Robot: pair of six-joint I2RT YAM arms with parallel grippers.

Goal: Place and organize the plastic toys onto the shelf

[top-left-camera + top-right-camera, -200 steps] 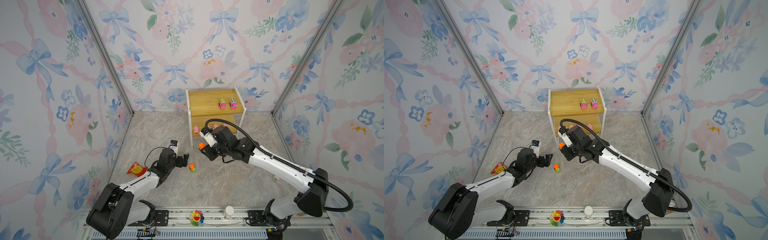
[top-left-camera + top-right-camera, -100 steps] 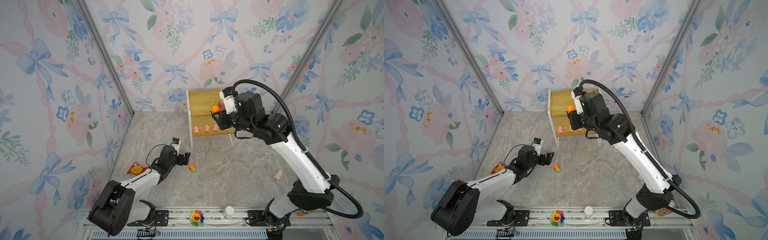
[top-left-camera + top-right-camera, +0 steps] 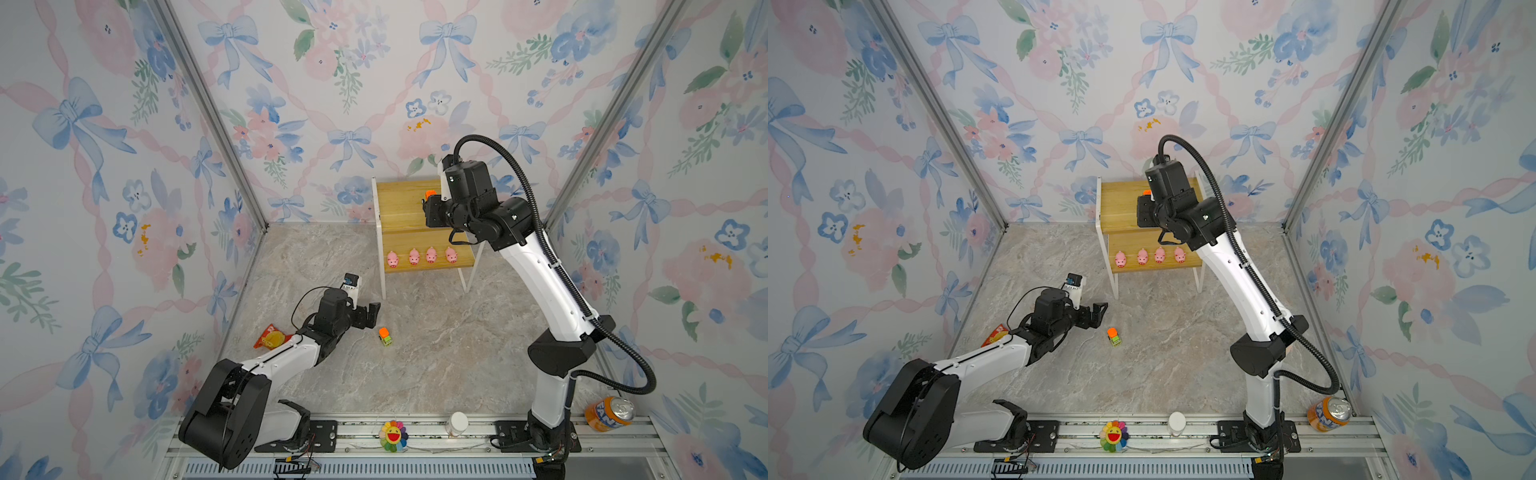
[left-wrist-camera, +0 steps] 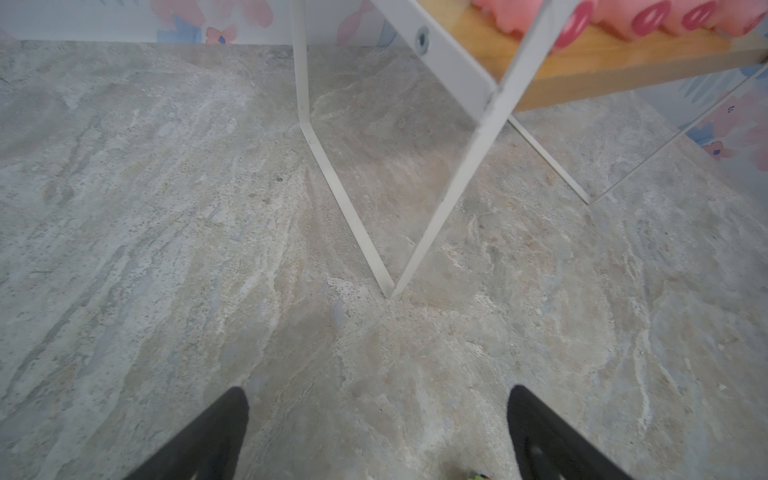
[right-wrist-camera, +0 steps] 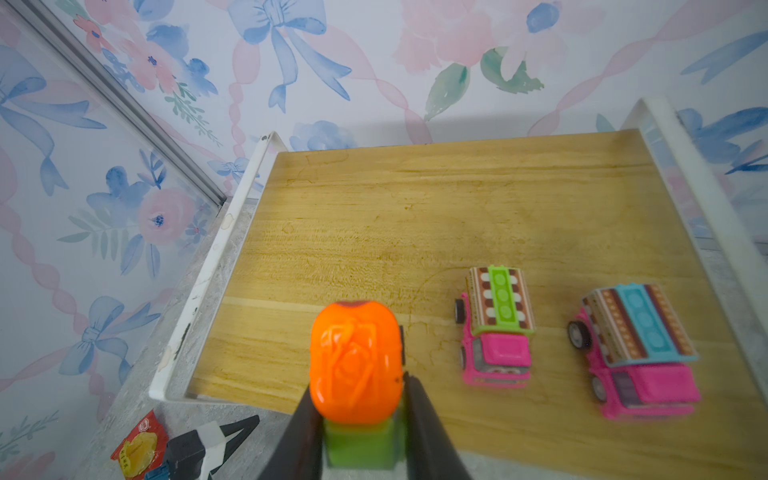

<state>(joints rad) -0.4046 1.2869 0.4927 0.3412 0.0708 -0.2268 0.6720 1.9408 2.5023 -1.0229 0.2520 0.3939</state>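
Observation:
I see that the held green car point(image 5: 356, 364) points like the pink cars, so I keep lowering it with my right gripper until its wheels rest on the clear board point(image 5: 420, 321) beside them.
The shelf point(image 3: 403, 203) stands at the back wall. Several pink pigs point(image 3: 422, 255) line its lower board point(image 3: 1154, 270). My right gripper point(image 5: 359, 388) is shut on a green car with an orange top point(image 5: 355, 361), held just above the top board's point(image 5: 374, 232) front left part; both top views show the orange top point(image 3: 430, 194) point(image 3: 1146, 193). Two pink cars point(image 5: 496, 328) point(image 5: 636, 349) stand on that board to the right. Another green car point(image 3: 384, 336) point(image 3: 1113, 336) lies on the floor. My left gripper point(image 3: 372, 313) point(image 4: 378, 415) is open and empty, low, just left of it.
An orange-red snack packet point(image 3: 270, 336) lies by the left arm. On the front rail sit a rainbow flower point(image 3: 392, 435), a white bottle point(image 3: 457, 424) and an orange can point(image 3: 609, 413). The shelf's white leg point(image 4: 449, 187) stands ahead of the left gripper.
My right arm has risen from the floor in front of the shelf to above the top board, carrying the green car. The left gripper has barely shifted.

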